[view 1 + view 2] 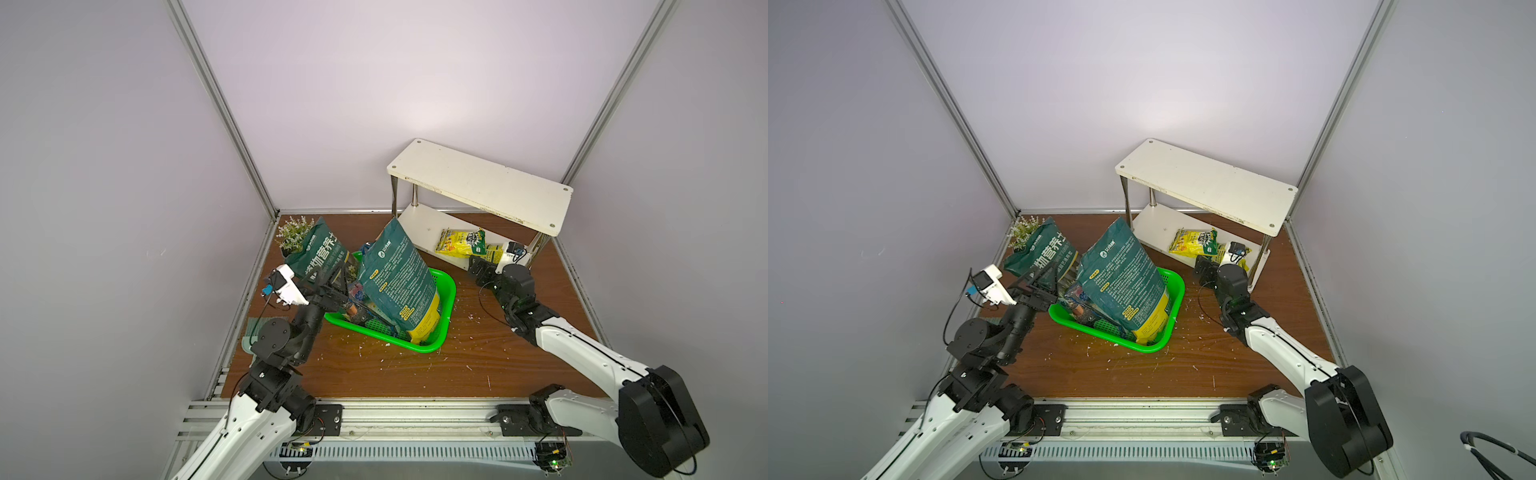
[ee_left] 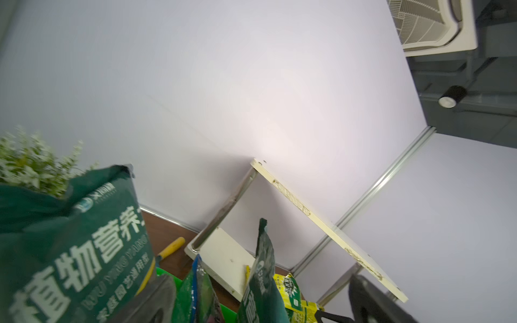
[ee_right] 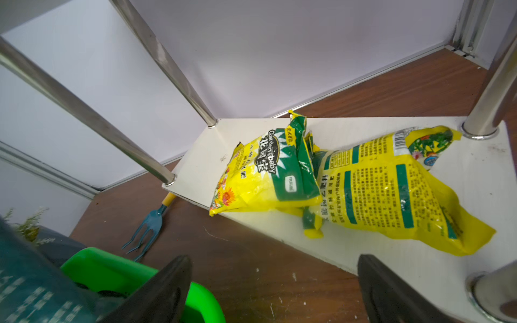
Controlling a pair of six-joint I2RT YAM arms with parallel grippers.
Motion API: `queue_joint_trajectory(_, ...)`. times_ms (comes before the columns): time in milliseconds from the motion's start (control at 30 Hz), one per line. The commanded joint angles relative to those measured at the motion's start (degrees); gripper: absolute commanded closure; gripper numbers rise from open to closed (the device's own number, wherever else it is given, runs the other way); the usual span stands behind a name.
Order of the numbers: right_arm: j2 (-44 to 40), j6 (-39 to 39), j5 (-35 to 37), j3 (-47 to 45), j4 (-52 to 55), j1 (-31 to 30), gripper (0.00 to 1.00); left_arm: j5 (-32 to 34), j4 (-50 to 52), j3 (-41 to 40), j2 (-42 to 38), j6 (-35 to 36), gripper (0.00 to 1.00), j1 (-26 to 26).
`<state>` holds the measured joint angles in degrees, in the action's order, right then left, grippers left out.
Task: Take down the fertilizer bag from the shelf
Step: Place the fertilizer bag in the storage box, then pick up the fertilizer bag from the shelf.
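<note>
The propped-up fertilizer bag nearer the basket (image 3: 263,169) has a green corner (image 3: 310,221) sticking out below it, so I should expect another bag hidden underneath.
The shelf (image 1: 478,183) (image 1: 1204,183) stands at the back right, its top board bare. Two yellow-and-green fertilizer bags lie side by side on its lower board (image 3: 481,179): one fertilizer bag (image 3: 265,173) (image 1: 459,242) (image 1: 1194,242) nearer the basket, a second bag (image 3: 391,184) beside it. My right gripper (image 3: 272,268) (image 1: 478,266) is open just in front of the lower board, short of the bags, holding nothing. My left gripper (image 2: 260,302) (image 1: 332,286) is open at the basket's left end, beside a dark green bag (image 1: 318,253) (image 2: 84,246).
A green basket (image 1: 444,291) in the middle holds a tall dark green bag (image 1: 397,282) and smaller packets. A potted plant (image 1: 293,235) stands at the back left. A blue hand fork (image 3: 151,223) lies on the wood by the shelf's left end. Walls close three sides.
</note>
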<state>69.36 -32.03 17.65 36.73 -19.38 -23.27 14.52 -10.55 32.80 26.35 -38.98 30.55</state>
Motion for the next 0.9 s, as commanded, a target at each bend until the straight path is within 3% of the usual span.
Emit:
queue_joint_trajectory(0,2.4,-0.1,4.5,4.7,2.3,1.0,0.01,2.3,13.1,13.7,9.2,6.9,0.00,-2.1)
queue_joint_trajectory(133,5.4,0.6,1.8,8.1,3.9,2.0,0.01,-18.1,20.2,32.4,28.6,6.2,0.00,-11.5)
queue_joint_trajectory(233,7.0,1.1,-1.2,9.6,4.1,2.5,0.02,-27.3,20.0,39.3,35.8,4.7,0.00,-20.3)
queue_joint_trajectory(333,8.5,1.8,-2.3,11.0,4.4,2.6,0.02,-20.4,21.2,42.0,35.8,12.5,0.00,-23.0)
queue_joint_trajectory(467,11.9,3.4,-2.4,13.5,5.7,2.6,0.02,-12.3,10.3,27.7,26.9,26.4,0.00,-23.0)
queue_joint_trajectory(500,13.0,3.7,-2.1,14.6,6.5,2.6,0.02,-10.2,9.3,25.7,25.2,26.2,0.00,-23.7)
queue_joint_trajectory(600,16.0,4.1,-2.0,16.8,7.3,3.2,0.03,-14.5,9.7,25.9,23.8,27.1,0.01,-25.1)
queue_joint_trajectory(867,20.6,3.9,-3.1,17.8,4.7,5.7,0.08,-16.2,8.8,24.5,22.6,27.1,0.00,-26.7)
